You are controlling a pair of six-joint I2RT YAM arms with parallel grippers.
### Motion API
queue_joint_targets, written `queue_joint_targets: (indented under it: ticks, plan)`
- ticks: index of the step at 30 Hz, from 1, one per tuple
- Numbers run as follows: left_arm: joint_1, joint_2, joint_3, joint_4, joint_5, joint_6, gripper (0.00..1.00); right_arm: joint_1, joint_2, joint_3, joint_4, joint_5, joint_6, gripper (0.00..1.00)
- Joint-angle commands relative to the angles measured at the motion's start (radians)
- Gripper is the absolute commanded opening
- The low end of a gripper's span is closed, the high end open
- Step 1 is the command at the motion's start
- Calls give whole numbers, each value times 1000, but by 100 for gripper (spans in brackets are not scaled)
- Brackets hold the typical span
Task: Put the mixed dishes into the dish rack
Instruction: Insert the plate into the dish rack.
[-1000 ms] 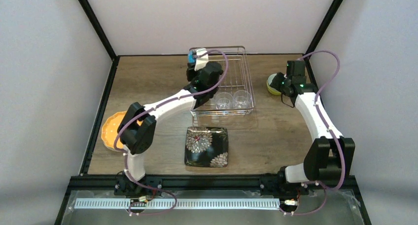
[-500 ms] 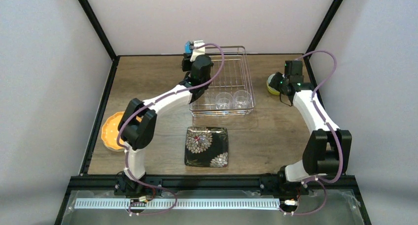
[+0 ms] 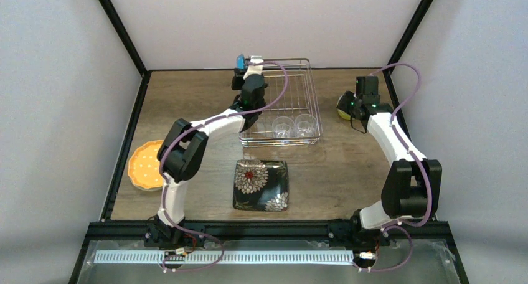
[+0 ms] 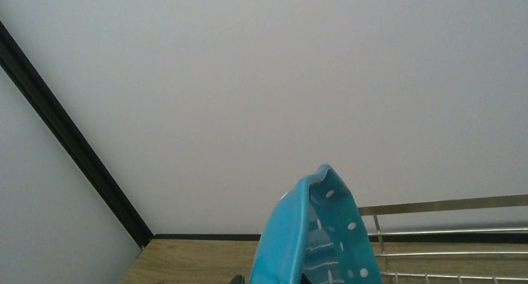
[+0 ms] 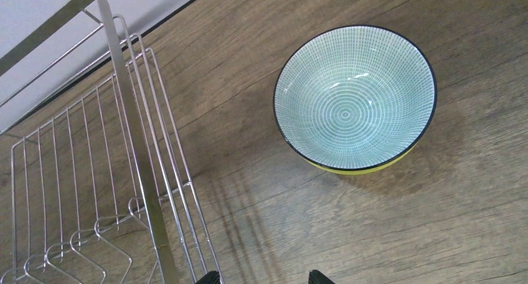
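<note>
The blue white-dotted plate [image 3: 240, 61] is on edge along the side of the dish rack. My left gripper should go on moving it into the rack [image 3: 270, 85] until the plate's rim rests there.
The blue white-dotted plate [image 4: 317, 234] stands on edge in my left gripper [image 4: 271, 279], which is shut on its lower rim. In the top view this plate [image 3: 239, 61] is held at the far left corner of the dish rack [image 3: 315, 103], with the left gripper [image 3: 244, 73] just below it. Two clear glass cups [image 3: 282, 127] [image 3: 304, 124] stand in the rack's near end. My right gripper [image 5: 263, 276] is open and empty, above the table between the rack's side [image 5: 134, 165] and a yellow-green bowl [image 5: 355, 97] with a mint inside.
An orange dotted plate [image 3: 145, 165] lies near the left table edge. A black square floral plate [image 3: 261, 184] lies in front of the rack. The back wall and black frame posts stand close behind the rack.
The left arm has stretched farther back and left, carrying the blue plate to the rack's far left corner. This uncovered the orange plate. The right gripper has shifted slightly left.
</note>
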Motion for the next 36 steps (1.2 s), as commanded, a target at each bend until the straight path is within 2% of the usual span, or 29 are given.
queue_joint_targets:
  ticks: [1, 18, 36]
  plan:
    - [10, 25, 4, 179, 34, 54, 3, 7, 14, 0, 30, 29, 5, 83]
    - [25, 124, 64, 218, 66, 36, 3, 7, 42, -7, 52, 29, 3, 83]
    - [26, 197, 111, 162, 67, -41, 3, 8, 53, -1, 54, 21, -2, 83]
